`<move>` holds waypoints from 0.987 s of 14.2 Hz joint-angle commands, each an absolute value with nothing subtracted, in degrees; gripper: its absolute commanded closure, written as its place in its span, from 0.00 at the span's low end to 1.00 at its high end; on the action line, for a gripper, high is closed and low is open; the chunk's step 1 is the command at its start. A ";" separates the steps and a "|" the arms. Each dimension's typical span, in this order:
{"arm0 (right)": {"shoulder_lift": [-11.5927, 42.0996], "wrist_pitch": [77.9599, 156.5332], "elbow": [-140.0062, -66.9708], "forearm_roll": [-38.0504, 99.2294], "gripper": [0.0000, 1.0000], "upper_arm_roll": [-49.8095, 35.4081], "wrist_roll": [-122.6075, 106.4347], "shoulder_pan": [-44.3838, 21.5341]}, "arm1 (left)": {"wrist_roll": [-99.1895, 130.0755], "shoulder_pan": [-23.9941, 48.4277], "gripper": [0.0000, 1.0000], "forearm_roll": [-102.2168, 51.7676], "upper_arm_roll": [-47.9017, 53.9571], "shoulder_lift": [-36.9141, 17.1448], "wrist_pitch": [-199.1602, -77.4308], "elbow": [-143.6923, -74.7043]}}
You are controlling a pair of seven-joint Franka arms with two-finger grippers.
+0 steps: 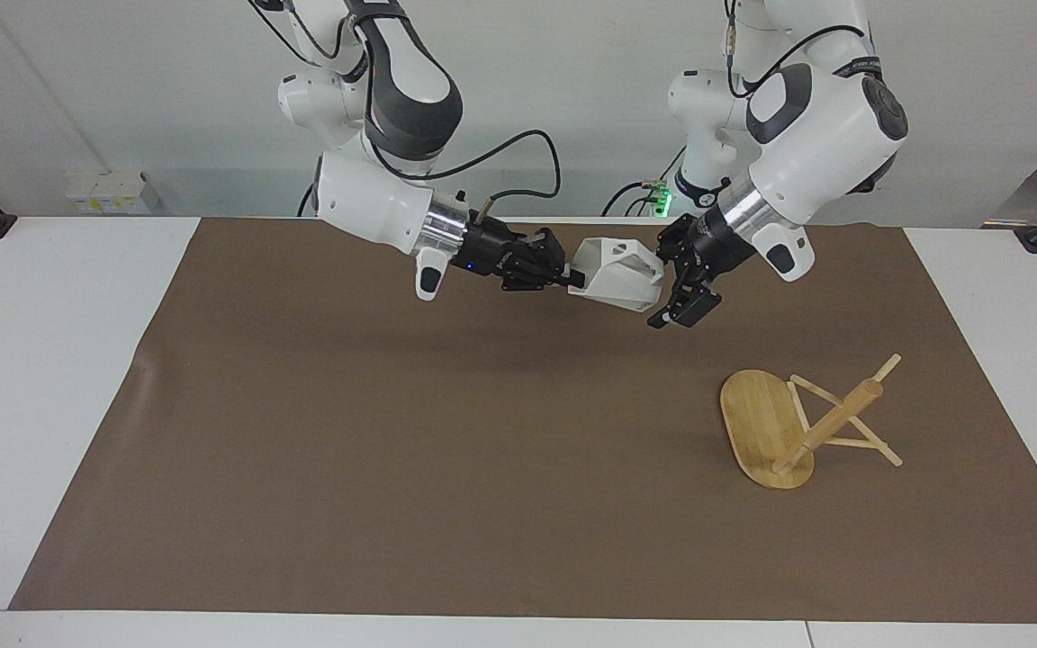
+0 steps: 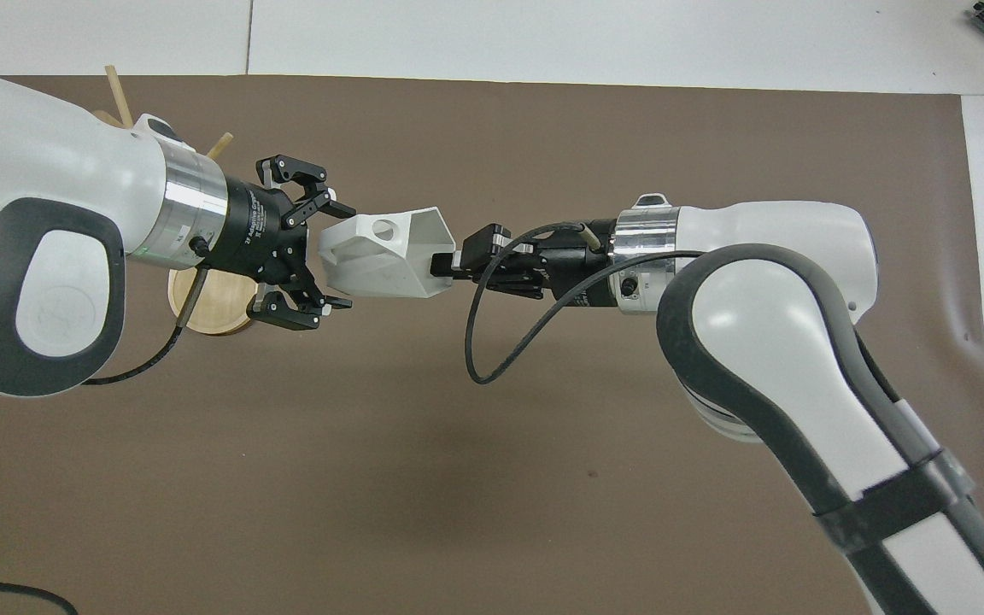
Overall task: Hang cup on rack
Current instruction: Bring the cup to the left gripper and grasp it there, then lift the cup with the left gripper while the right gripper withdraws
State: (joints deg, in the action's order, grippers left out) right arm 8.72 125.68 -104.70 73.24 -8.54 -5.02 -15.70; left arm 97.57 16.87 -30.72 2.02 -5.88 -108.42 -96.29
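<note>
I expect the bamboo rack (image 2: 121,97) to stay standing when I hang the cup by its handle, because the rack's round base (image 2: 215,304) faces up and lies flat.
The white faceted cup (image 1: 619,272) hangs in the air on its side, over the brown mat. My right gripper (image 1: 572,275) is shut on its rim. In the overhead view the cup (image 2: 381,256) has its handle hole facing up, with the right gripper (image 2: 445,265) at its open end. My left gripper (image 1: 673,281) is open, with one finger on each side of the cup's closed end, as the overhead view (image 2: 334,256) also shows. The bamboo rack (image 1: 789,423) stands upright on the mat toward the left arm's end. The left arm partly hides the rack (image 2: 212,301) from above.
The brown mat (image 1: 392,450) covers most of the white table (image 1: 41,360). The rack's pegs (image 1: 883,367) stick out from its upright post.
</note>
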 commanded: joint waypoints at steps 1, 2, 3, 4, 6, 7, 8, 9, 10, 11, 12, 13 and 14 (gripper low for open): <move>9.23 124.72 -103.62 75.06 1.00 -8.88 -4.92 -15.38 | 102.03 17.49 0.00 -31.73 1.85 -5.80 -107.32 -96.15; 9.23 124.72 -103.71 75.06 1.00 -8.88 -4.92 -15.38 | 102.21 17.58 0.00 -31.73 1.93 -5.71 -107.23 -96.15; 9.23 124.63 -103.71 75.06 1.00 -8.88 -4.92 -15.38 | 103.26 18.01 0.00 -31.73 2.02 -5.54 -106.44 -96.24; 9.23 124.63 -103.71 75.06 1.00 -8.88 -4.92 -15.38 | 104.05 18.37 0.00 -31.73 2.02 -5.45 -106.26 -96.15; 9.23 124.72 -103.71 75.06 1.00 -9.05 -4.92 -15.38 | 104.85 18.37 0.67 -31.55 1.93 -5.28 -106.87 -96.24; 9.23 124.72 -103.71 74.97 1.00 -9.05 -4.83 -15.38 | 105.03 18.37 0.99 -31.55 1.93 -5.01 -106.96 -96.24; 9.23 124.72 -103.71 74.97 1.00 -9.05 -4.83 -15.38 | 105.03 18.28 1.00 -31.55 1.93 -4.57 -107.05 -96.24; 9.23 124.72 -103.71 74.97 1.00 -9.05 -4.83 -15.38 | 105.55 18.11 1.00 -31.55 1.85 -4.31 -107.05 -96.15; 9.23 124.72 -103.71 74.97 1.00 -9.05 -4.83 -15.38 | 105.90 17.93 1.00 -31.55 1.85 -3.87 -107.22 -96.15; 9.23 124.72 -103.71 74.97 1.00 -9.05 -4.83 -15.38 | 105.91 17.76 1.00 -31.47 1.85 -3.78 -107.23 -96.24; 9.23 124.72 -103.71 74.97 1.00 -9.05 -4.83 -15.38 | 105.73 17.67 1.00 -31.46 1.85 -3.69 -107.23 -96.15; 9.23 124.72 -103.71 74.80 1.00 -9.05 -4.83 -15.38 | 105.82 17.58 1.00 -31.38 1.76 -3.69 -107.23 -96.15; 9.23 124.89 -103.71 74.36 1.00 -9.05 -4.83 -15.38 | 105.73 17.49 1.00 -31.38 1.76 -3.60 -107.23 -96.15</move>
